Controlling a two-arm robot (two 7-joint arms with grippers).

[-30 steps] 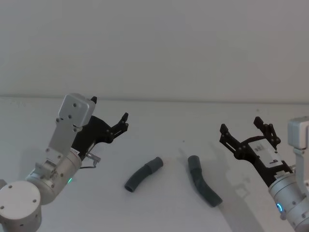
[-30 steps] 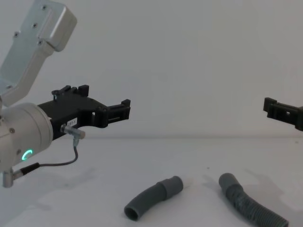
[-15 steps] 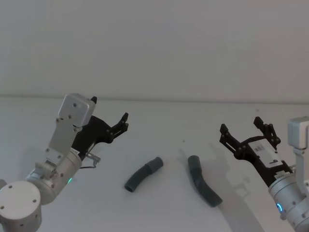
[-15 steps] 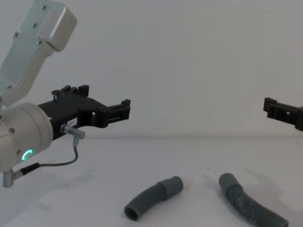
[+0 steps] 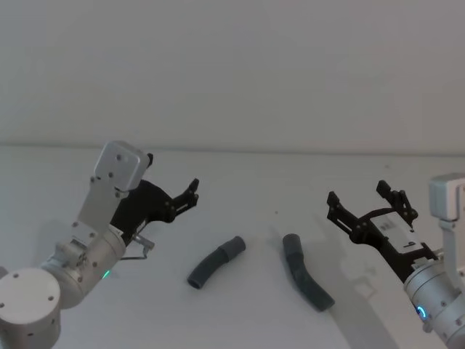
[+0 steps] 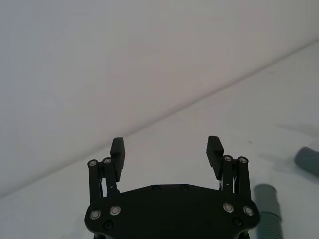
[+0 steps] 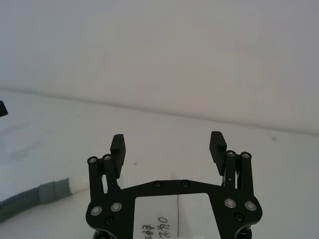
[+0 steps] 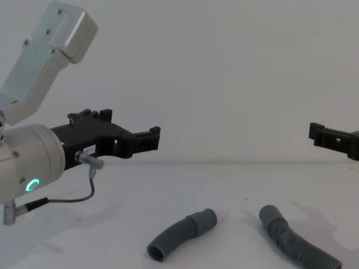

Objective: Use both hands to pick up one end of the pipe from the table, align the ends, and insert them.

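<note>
My right gripper is out of line with the tilted cuff, as the longer pipe piece already curves behind its cuff. The cuff will stay tilted off my right gripper's line when I carry it.
Two dark grey corrugated pipe pieces lie apart on the white table. The short curved piece is on the left, its cuff end facing the longer piece, whose cuff points back. My left gripper hovers open above the table, left of the short piece. On the other side, my right gripper hangs open, right of the longer piece. The right wrist view shows a cuff with a whitish tip. Neither gripper touches the pipe.
A pale grey wall rises behind the table's far edge. A thin cable loops under my left wrist, near its green ring light.
My left gripper has shifted slightly right and lower toward the short piece. My right gripper has edged left. Both pipe pieces lie where they were.
</note>
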